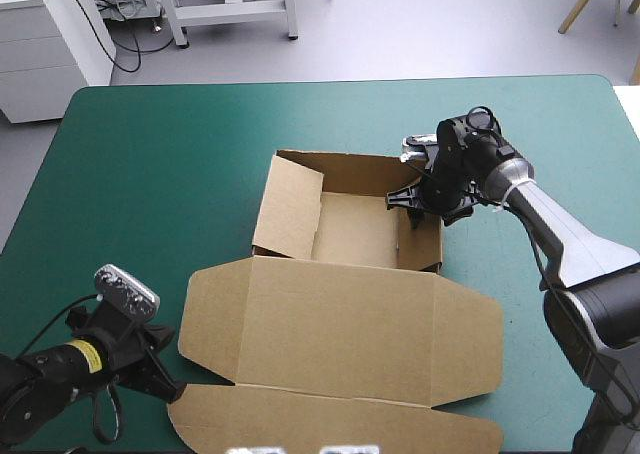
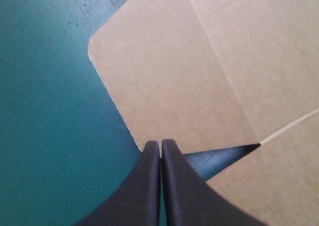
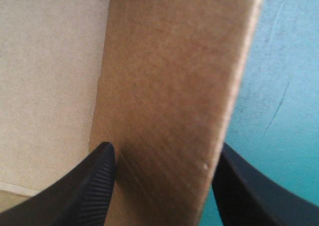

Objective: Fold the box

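The lid (image 1: pixel 338 329) should trail along spread open when I pull the brown box by its side, because a long crease (image 1: pixel 345 264) joins the lid to the tray.
The brown box (image 1: pixel 350 229) stands mid-table as an open tray with its walls raised. Its lid (image 1: pixel 370 324) lies flat toward the near edge, with a front flap (image 1: pixel 330 419) beyond a crease. My right gripper (image 1: pixel 420 202) is open at the tray's right wall (image 3: pixel 169 76). That wall stands between its fingers (image 3: pixel 99 186), one inside the tray and one outside. My left gripper (image 1: pixel 172 386) is shut at the near left. Its tip (image 2: pixel 160 144) hovers over the notch between the lid's rounded side flap (image 2: pixel 164 71) and the front flap (image 2: pixel 279 186).
The teal-green cover (image 1: pixel 150 154) stretches bare to the left of the tray and along the far side. The front flap reaches close to the table's near edge.
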You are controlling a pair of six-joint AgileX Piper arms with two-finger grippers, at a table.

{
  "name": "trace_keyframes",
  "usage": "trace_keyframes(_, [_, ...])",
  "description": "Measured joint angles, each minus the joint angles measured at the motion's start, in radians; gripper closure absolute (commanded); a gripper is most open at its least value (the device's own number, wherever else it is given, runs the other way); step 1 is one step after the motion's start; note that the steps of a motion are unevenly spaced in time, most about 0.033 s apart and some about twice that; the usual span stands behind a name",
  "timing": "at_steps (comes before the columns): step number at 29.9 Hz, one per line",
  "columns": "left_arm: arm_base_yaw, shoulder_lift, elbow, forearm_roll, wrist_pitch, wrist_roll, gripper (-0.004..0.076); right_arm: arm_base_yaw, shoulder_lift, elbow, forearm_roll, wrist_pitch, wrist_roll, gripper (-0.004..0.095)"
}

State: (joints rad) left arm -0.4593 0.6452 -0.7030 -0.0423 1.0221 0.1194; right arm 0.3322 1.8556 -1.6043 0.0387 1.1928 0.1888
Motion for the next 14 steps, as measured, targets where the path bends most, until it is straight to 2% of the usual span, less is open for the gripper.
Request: trace_keyframes(14, [0.000, -0.259, 0.219, 0.011, -0.005, 0.021, 0.0734, 0.000, 0.026, 0.000, 0.014, 0.001, 0.000, 0.0774])
